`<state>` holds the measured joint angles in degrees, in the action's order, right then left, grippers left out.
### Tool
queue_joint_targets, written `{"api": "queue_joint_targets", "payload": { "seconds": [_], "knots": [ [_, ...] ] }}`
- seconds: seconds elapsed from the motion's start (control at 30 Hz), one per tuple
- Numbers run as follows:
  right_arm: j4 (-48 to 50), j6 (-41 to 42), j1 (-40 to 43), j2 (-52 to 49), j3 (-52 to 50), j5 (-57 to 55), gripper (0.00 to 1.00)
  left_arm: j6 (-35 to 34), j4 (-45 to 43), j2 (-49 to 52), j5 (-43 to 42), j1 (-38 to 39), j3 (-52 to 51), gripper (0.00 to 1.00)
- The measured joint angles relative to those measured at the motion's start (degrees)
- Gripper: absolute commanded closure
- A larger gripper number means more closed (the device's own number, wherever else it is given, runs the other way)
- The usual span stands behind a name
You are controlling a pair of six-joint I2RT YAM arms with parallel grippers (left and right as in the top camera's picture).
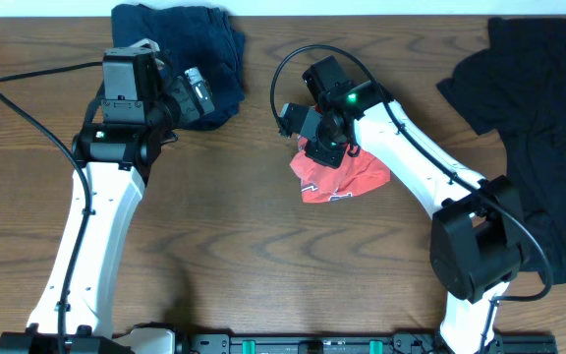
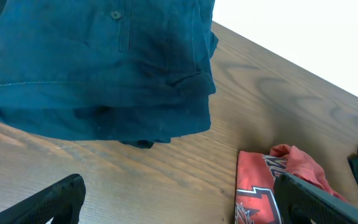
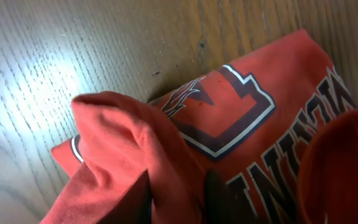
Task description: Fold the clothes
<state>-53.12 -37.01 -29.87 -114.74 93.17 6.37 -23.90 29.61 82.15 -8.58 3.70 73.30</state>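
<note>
Next, my right gripper lets go and pulls the shirt's end facing the black garment. It is holding a raised fold while the coral-red T-shirt lies bunched up.
The coral-red T-shirt lies bunched in the middle of the table, with its lettering showing. My right gripper is down on the shirt's upper left part. In the right wrist view the shirt fills much of the frame, and the right gripper has its dark fingers closed on a raised fold of it. A dark navy garment lies folded at the back left. My left gripper hovers at its right edge. In the left wrist view the left gripper is open and empty over bare wood, with the navy garment ahead of it and the red shirt by its right finger.
A black garment lies spread at the right edge of the table. The wooden table has its back edge just behind the navy garment. A black cable loops by the left arm.
</note>
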Motion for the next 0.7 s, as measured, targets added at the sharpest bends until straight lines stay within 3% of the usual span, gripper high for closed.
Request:
{"api": "queue_joint_targets", "payload": {
  "seconds": [0.1, 0.3, 0.4, 0.57, 0.7],
  "knots": [
    [0.0, 0.7, 0.0, 0.0, 0.0, -0.1, 0.78, 0.0, 0.0, 0.0, 0.0, 0.0, 0.0, 0.02],
    [-0.3, 2.4, 0.0, 0.3, 0.1, -0.5, 0.46, 0.0, 0.0, 0.2, 0.0, 0.0, 0.0, 0.02],
    [-0.4, 2.3, 0.0, 1.2, 0.1, -0.7, 0.43, 0.0, 0.0, 0.5, 0.0, 0.0, 0.0, 0.02],
    [-0.5, 2.4, 0.0, 2.3, 0.3, -0.6, 0.52, 0.0, 0.0, 1.1, 0.0, 0.0, 0.0, 0.02],
    [-0.9, 2.5, 0.0, 2.3, 0.4, -0.7, 0.69, 0.0, 0.0, 1.2, 0.0, 0.0, 0.0, 0.02]
  ]
}}
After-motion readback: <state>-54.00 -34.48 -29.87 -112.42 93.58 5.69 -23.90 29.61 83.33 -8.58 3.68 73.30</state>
